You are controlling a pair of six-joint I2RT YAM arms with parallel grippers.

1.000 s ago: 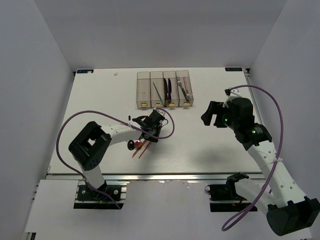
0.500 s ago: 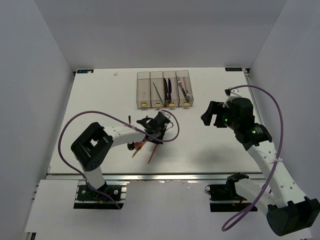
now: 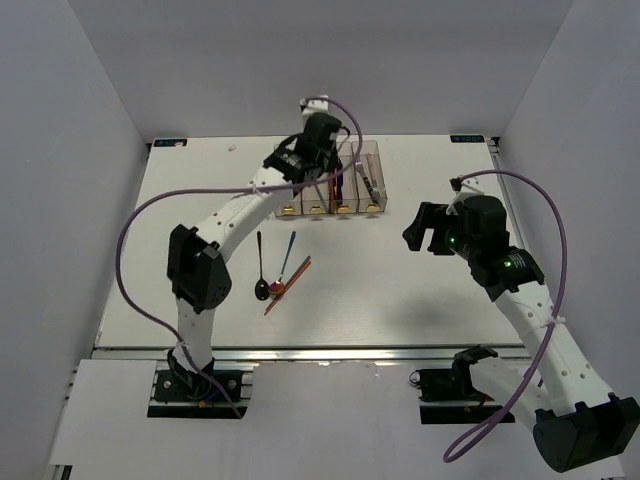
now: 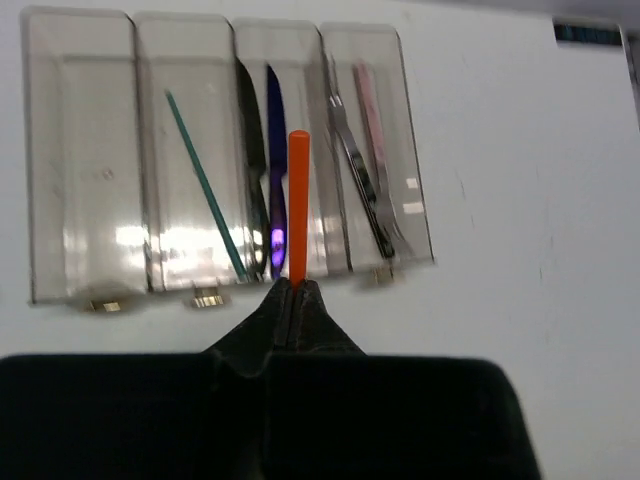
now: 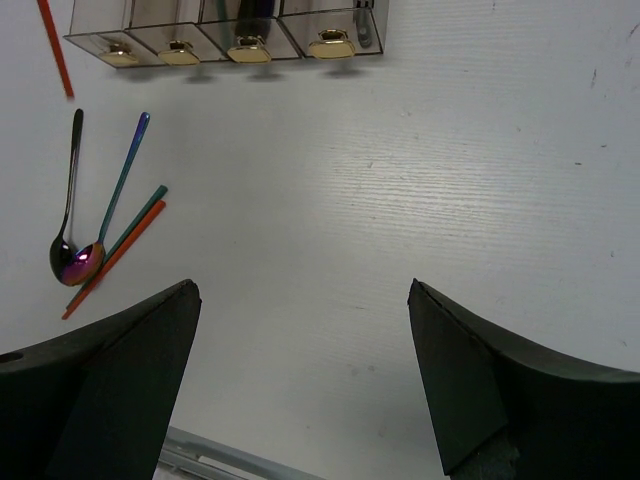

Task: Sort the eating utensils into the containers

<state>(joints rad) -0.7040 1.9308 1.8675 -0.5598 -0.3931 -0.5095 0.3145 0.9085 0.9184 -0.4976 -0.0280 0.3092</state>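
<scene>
The orange-red chopstick (image 4: 298,205) is lined up with the bins, so my left gripper continues to go toward the second bin and lets go above the teal chopstick (image 4: 206,185).
My left gripper (image 3: 323,152) is raised over the containers (image 3: 287,182) and shut on an orange-red chopstick (image 4: 298,200), whose tip points over the third bin. In the left wrist view the first bin (image 4: 75,160) holds nothing, the second a teal chopstick (image 4: 205,190), the third black and blue knives (image 4: 262,170), and the fourth silver and pinkish forks (image 4: 360,150). A black spoon (image 3: 258,258), a blue-handled spoon (image 3: 287,255), a teal chopstick and another orange-red chopstick (image 3: 288,287) lie on the table. My right gripper (image 3: 428,230) is open and empty.
The loose utensils also show in the right wrist view (image 5: 105,225), left of my right gripper (image 5: 300,290). The bins' yellow tabs (image 5: 250,47) face the near side. The table's front edge (image 5: 210,455) lies below the right gripper.
My left gripper has lifted one orange-red chopstick from the pile at the table's middle and carried it up and back over the bins. The right arm has not moved.
</scene>
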